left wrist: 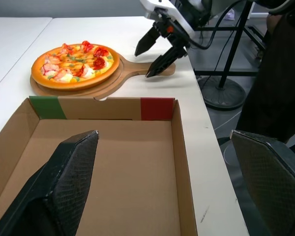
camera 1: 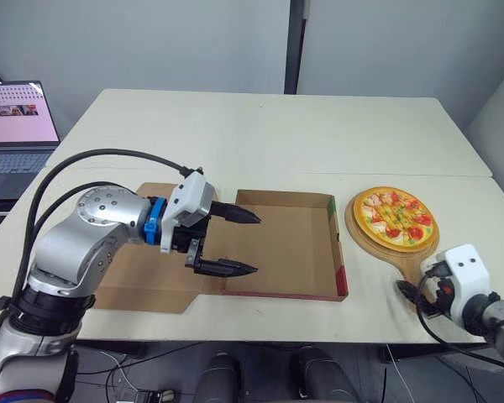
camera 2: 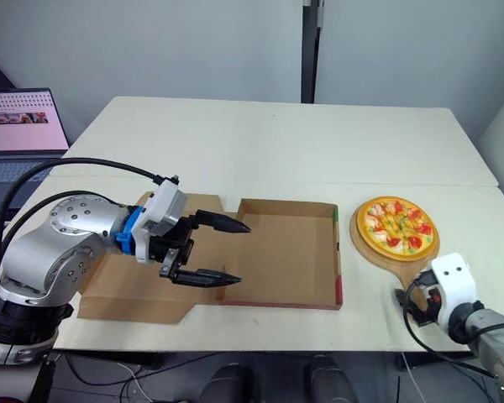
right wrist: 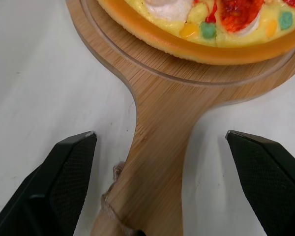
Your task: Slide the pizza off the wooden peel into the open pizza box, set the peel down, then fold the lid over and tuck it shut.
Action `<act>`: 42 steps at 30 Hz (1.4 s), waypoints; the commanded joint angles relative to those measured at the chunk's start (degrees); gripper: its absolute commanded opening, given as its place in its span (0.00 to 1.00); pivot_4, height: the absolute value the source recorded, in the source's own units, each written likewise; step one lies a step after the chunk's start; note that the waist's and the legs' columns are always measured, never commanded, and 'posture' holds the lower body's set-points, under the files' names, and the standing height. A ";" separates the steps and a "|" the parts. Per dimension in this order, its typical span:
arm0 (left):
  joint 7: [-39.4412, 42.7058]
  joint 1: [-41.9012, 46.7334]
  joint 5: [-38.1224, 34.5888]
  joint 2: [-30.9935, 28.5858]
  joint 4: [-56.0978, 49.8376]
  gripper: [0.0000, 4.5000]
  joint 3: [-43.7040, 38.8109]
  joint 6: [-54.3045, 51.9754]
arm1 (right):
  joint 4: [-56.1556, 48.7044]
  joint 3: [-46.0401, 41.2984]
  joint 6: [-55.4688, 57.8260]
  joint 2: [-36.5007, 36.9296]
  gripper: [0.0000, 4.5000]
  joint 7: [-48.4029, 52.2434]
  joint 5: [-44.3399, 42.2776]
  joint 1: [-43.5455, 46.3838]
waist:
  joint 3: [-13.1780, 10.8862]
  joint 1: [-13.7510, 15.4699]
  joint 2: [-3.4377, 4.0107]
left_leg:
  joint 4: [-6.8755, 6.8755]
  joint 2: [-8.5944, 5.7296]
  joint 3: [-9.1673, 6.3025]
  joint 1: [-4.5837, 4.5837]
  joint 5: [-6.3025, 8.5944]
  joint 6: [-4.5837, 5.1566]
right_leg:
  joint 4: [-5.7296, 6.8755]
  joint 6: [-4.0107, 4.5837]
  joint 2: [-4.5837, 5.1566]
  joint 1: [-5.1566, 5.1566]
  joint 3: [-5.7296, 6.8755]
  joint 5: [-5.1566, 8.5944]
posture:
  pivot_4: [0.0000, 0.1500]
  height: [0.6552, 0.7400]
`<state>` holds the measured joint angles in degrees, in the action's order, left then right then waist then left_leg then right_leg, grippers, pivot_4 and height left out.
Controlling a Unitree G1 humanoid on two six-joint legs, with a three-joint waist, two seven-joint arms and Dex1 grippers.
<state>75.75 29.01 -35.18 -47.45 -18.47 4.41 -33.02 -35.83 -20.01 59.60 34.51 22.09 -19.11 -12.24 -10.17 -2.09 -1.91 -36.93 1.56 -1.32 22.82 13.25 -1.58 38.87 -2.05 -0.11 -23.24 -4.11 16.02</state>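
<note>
The pizza (camera 1: 396,218) should travel along when I carry the peel to the box and then slide off whole, because its thick rim (right wrist: 206,53) rises above the shallow groove.
The toy pizza (camera 1: 395,217) lies on the round wooden peel (camera 1: 371,245) at the table's right side, with the handle pointing at me. The open cardboard pizza box (camera 1: 298,252) sits in the middle, empty, and its lid (camera 1: 139,290) lies flat on the table to the left. My left gripper (camera 1: 254,243) hangs open over the left part of the box tray. My right gripper (right wrist: 160,135) is open at the end of the peel handle (right wrist: 157,162), one finger on each side, touching nothing.
An open laptop (camera 1: 17,126) stands at the far left beside the table. The table's right edge runs just past the peel. A seam (camera 1: 260,175) crosses the tabletop behind the box.
</note>
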 commanded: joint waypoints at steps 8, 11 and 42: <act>-1.90 -0.55 -2.63 0.76 -2.74 1.00 -2.20 -0.88 | 3.92 0.64 1.83 -4.03 0.72 -4.99 1.28 2.11 | 0.20 -0.05 -0.32 | 0.00 0.05 -0.02 -0.04 0.00 0.00 | 0.00 0.00 -0.06 0.03 0.02 0.00 | 1.00 0.89; -2.54 -0.48 -3.32 0.51 -2.67 1.00 -2.86 -1.21 | 4.61 -0.91 1.94 -6.00 0.49 -5.93 0.80 2.72 | 0.25 -0.05 -0.40 | -0.02 0.07 0.00 -0.04 0.00 0.00 | -0.01 0.00 -0.03 0.03 -0.01 0.00 | 1.00 0.89; -4.63 -6.99 3.31 -10.55 5.27 1.00 -13.66 2.58 | 9.29 0.56 -19.76 19.05 0.35 20.67 -2.70 19.83 | -0.35 -0.76 0.39 | 0.06 0.03 0.03 0.05 0.00 0.00 | -0.02 0.00 -0.09 -0.13 -0.02 0.00 | 1.00 0.89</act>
<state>70.77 22.06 -32.08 -56.87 -12.85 -7.13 -31.50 -24.77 -18.74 42.82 51.92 40.23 -20.02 4.91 -10.51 -2.85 -1.52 -36.86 1.59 -1.29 22.87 13.25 -1.57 38.86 -2.05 -0.19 -23.37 -4.13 16.01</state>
